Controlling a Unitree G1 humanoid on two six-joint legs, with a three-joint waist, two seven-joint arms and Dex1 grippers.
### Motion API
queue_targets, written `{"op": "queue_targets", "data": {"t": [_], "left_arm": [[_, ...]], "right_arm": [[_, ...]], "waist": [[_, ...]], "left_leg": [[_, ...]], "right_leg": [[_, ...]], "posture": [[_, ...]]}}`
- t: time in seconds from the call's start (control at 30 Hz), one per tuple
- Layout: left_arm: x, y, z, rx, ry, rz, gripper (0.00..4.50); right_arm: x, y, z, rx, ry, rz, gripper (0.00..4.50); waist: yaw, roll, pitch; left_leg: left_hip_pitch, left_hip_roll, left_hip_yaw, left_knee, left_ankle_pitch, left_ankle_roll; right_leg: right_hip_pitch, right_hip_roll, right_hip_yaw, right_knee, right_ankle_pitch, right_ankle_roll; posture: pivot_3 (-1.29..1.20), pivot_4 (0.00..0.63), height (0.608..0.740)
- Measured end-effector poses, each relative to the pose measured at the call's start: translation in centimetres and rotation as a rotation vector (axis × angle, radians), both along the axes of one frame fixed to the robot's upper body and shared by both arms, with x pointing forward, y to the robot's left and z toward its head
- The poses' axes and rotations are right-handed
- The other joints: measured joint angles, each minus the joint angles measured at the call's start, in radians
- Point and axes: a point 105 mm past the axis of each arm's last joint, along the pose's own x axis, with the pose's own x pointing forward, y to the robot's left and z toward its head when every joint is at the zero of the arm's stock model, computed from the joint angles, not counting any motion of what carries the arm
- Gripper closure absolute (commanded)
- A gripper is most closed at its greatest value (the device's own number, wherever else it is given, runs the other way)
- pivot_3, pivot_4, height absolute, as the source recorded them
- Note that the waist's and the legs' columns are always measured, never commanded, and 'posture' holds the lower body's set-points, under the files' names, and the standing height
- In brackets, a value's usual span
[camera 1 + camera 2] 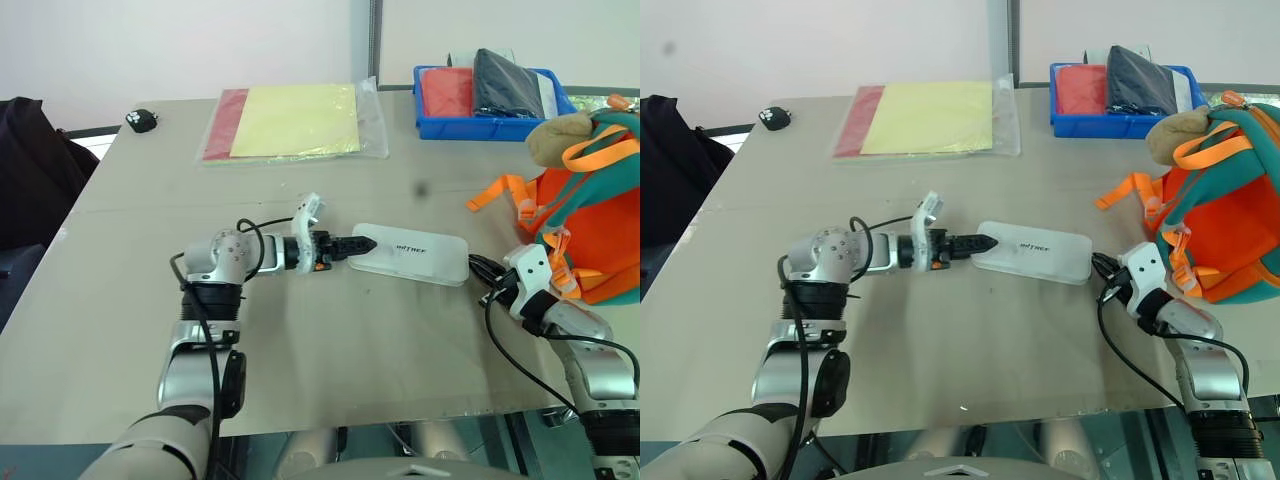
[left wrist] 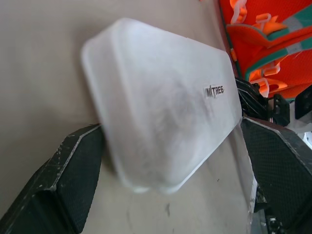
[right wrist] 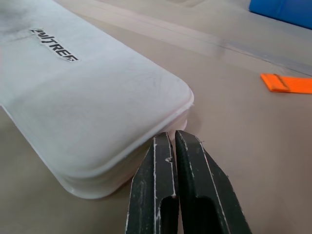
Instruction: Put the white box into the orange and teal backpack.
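Next, my right gripper brings the backpack closer [image 1: 582, 206] and keeps it still, because the backpack stands at the table's edge [image 1: 606, 236], far from my left gripper at the white box.
The white box [image 1: 412, 256] lies flat in the middle of the table, dark lettering on its lid. My left gripper [image 1: 358, 245] is at the box's left end, open wide; in the left wrist view its fingers [image 2: 63, 185] stand on either side of that end, with a gap on one side. My right gripper [image 1: 480, 268] is shut, holding nothing, its tips against the box's right end [image 3: 146, 112]. The orange and teal backpack [image 1: 590, 235] stands upright at the right table edge, just beyond the right gripper, with a tan plush head [image 1: 558, 136] at its top.
A blue bin [image 1: 440, 126] with red and dark items stands at the back right. A clear sleeve of yellow and red sheets [image 1: 295, 122] lies at the back centre. A small black object [image 1: 142, 121] sits at the far left corner. An orange strap [image 1: 495, 192] trails from the backpack.
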Motion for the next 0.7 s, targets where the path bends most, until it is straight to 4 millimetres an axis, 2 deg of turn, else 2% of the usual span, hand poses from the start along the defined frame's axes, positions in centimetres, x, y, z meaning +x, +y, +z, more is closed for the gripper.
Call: {"op": "queue_targets", "data": {"t": [0.17,0.27,0.4,0.47,0.7], "left_arm": [[0.2,-0.8,-0.2,-0.039,0.030,0.012,0.00],[-0.3,-0.8,-0.1,-0.077,0.076,-0.011,0.81],[-1.3,-0.7,-0.5,-0.159,0.157,-0.045,2.61],[-1.5,-0.7,0.2,-0.212,0.157,-0.065,3.22],[-2.3,0.0,-0.4,-0.269,0.176,-0.043,3.32]], "right_arm": [[-0.2,1.0,0.0,0.031,-0.004,0.036,4.48],[-0.3,1.7,0.6,0.052,-0.030,0.061,4.50],[-0.6,1.2,-0.3,0.048,0.000,0.045,4.50],[-0.6,1.0,-0.2,0.048,-0.002,0.039,4.50],[-0.6,1.4,-0.1,0.053,-0.016,0.054,4.50]], "waist": [[0.012,0.000,-0.002],[0.010,0.000,-0.002],[0.009,-0.001,-0.001],[0.008,-0.001,-0.001],[0.001,-0.001,-0.001]], "left_leg": [[0.000,0.000,-0.001,0.001,0.000,0.000],[0.000,0.000,-0.001,0.000,0.000,0.000],[-0.003,-0.001,-0.002,0.000,0.000,0.000],[-0.002,-0.001,-0.003,0.000,0.000,0.000],[0.000,-0.001,-0.003,0.000,0.000,0.000]], "right_leg": [[0.001,0.000,-0.001,0.001,0.000,0.001],[0.000,0.000,0.000,0.000,0.000,0.001],[-0.003,0.000,0.000,-0.001,0.000,0.001],[-0.002,0.000,0.000,-0.001,0.000,0.001],[-0.001,0.001,0.001,0.000,0.000,0.001]], "posture": [[0.00,0.150,0.740],[0.00,0.150,0.740],[0.00,0.150,0.740],[0.00,0.150,0.740],[0.00,0.150,0.740]]}}
